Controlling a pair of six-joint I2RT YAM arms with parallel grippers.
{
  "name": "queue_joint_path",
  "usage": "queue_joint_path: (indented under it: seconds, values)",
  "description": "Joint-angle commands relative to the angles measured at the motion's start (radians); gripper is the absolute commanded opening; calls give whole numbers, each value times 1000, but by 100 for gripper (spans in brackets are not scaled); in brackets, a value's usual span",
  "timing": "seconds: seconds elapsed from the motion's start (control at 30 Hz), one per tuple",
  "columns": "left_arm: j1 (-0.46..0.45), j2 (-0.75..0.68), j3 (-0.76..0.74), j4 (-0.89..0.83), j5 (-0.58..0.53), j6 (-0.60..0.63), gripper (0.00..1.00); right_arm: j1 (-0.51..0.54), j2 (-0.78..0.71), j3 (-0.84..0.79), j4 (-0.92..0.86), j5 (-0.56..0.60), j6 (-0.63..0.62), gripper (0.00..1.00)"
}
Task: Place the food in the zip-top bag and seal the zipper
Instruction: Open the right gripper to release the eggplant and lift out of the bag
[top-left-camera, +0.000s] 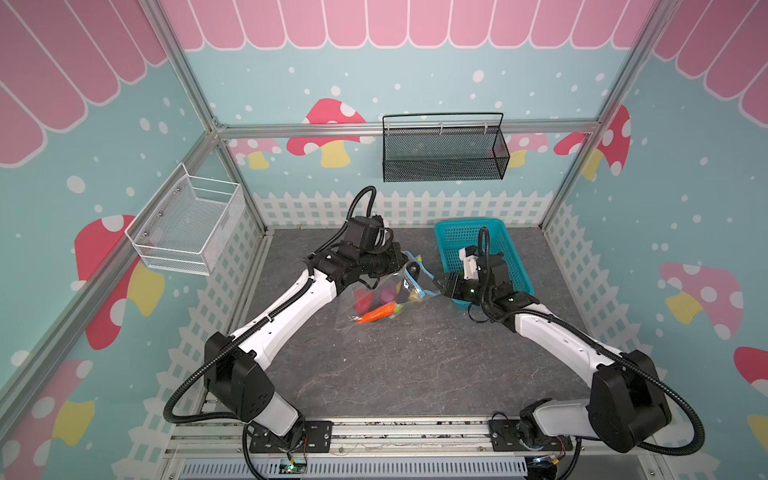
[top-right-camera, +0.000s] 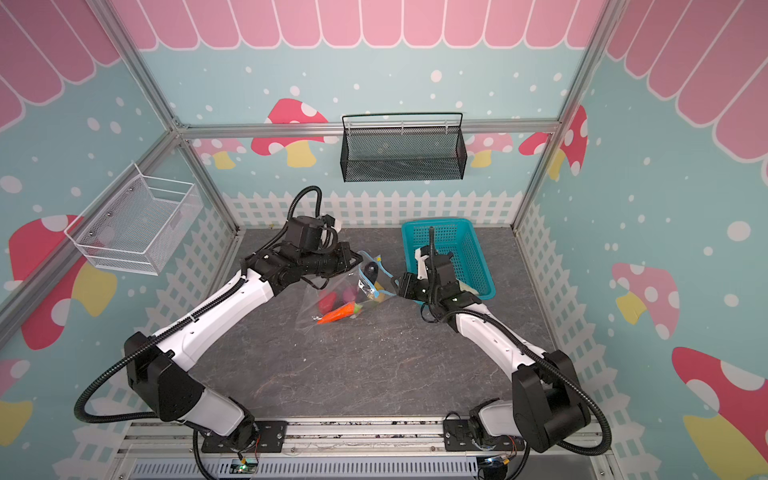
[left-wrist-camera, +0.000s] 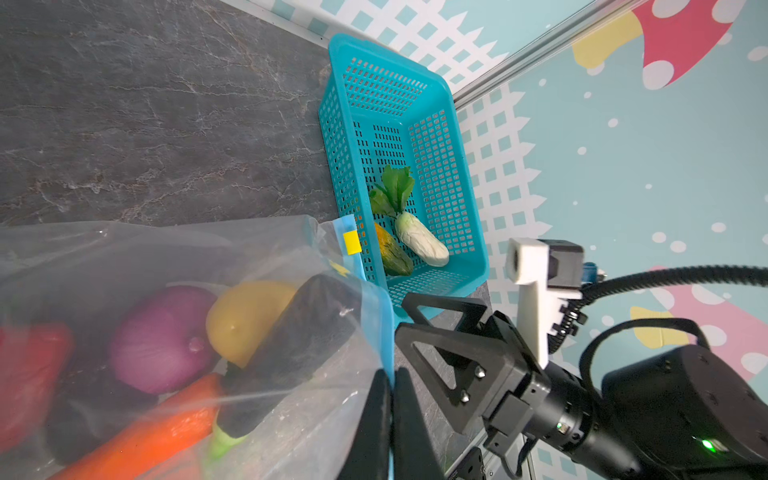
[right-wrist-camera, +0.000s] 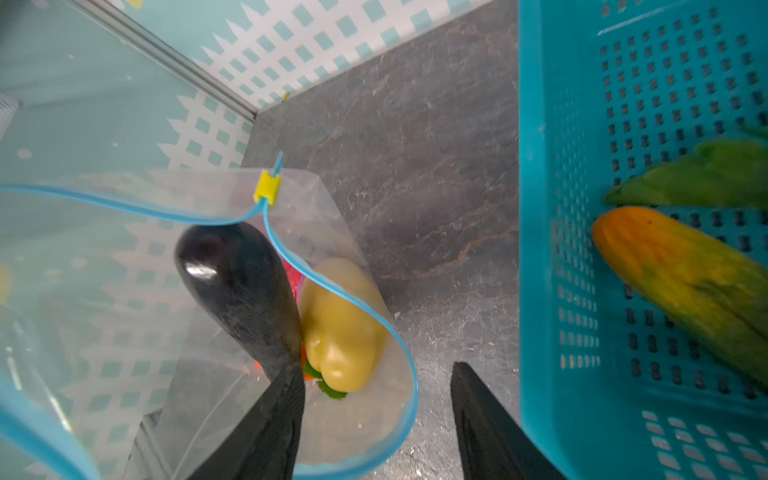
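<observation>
The dark eggplant (top-left-camera: 412, 270) lies loose near the bag's opening (top-left-camera: 423, 280). It will therefore slide down to the bottom of the bag when I raise the bag's blue zipper.
The zip-top bag (top-left-camera: 374, 297) (top-right-camera: 332, 299) lies mid-table with its mouth held up and open. My left gripper (left-wrist-camera: 392, 374) (top-left-camera: 405, 259) is shut on the blue zipper (right-wrist-camera: 332, 291) strip; the yellow slider (right-wrist-camera: 267, 188) (left-wrist-camera: 351, 242) sits at the far end. Food in the bag: dark eggplant (right-wrist-camera: 237, 286), yellow pepper (right-wrist-camera: 340, 328), purple onion (left-wrist-camera: 162, 336), carrot (top-left-camera: 376, 313), a red piece (left-wrist-camera: 29, 374). My right gripper (right-wrist-camera: 376, 368) (top-left-camera: 438, 282) is open at the mouth, one finger inside, one outside, holding nothing.
A turquoise lattice basket (top-left-camera: 517, 266) (left-wrist-camera: 432, 137) stands right of the bag, close beside my right gripper, holding a white leafy radish (left-wrist-camera: 422, 243) and a yellow-green cucumber-like vegetable (right-wrist-camera: 685, 274). A black mesh basket (top-left-camera: 444, 153) hangs on the back wall, a white wire basket (top-left-camera: 187, 226) on the left wall.
</observation>
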Motion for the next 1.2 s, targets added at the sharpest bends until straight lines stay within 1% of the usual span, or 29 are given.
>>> queue_joint_path:
  seconds: [0.0,0.1,0.13,0.23,0.47,0.6,0.73,1.17]
  values:
    - [5,-36,-12,18,-10,13,0,-9,26,9,-14,-69,-7,52]
    - [6,-40,-13,12,-12,13,0,-10,39,6,14,-97,4,46]
    - [5,-42,-15,12,-16,13,0,-10,41,6,22,-104,7,43]
    - [5,-48,-16,9,-21,14,0,-10,44,6,42,-123,14,28]
    - [6,-60,-15,1,-29,21,0,-10,35,0,83,-170,27,13]
    - [10,-70,-14,-4,-38,25,0,-9,15,-5,120,-206,43,9]
    - [17,-81,-16,-8,-42,26,0,3,-13,17,127,-218,41,8]
    - [36,-110,-9,-19,-67,24,0,90,-51,156,127,-201,11,7]
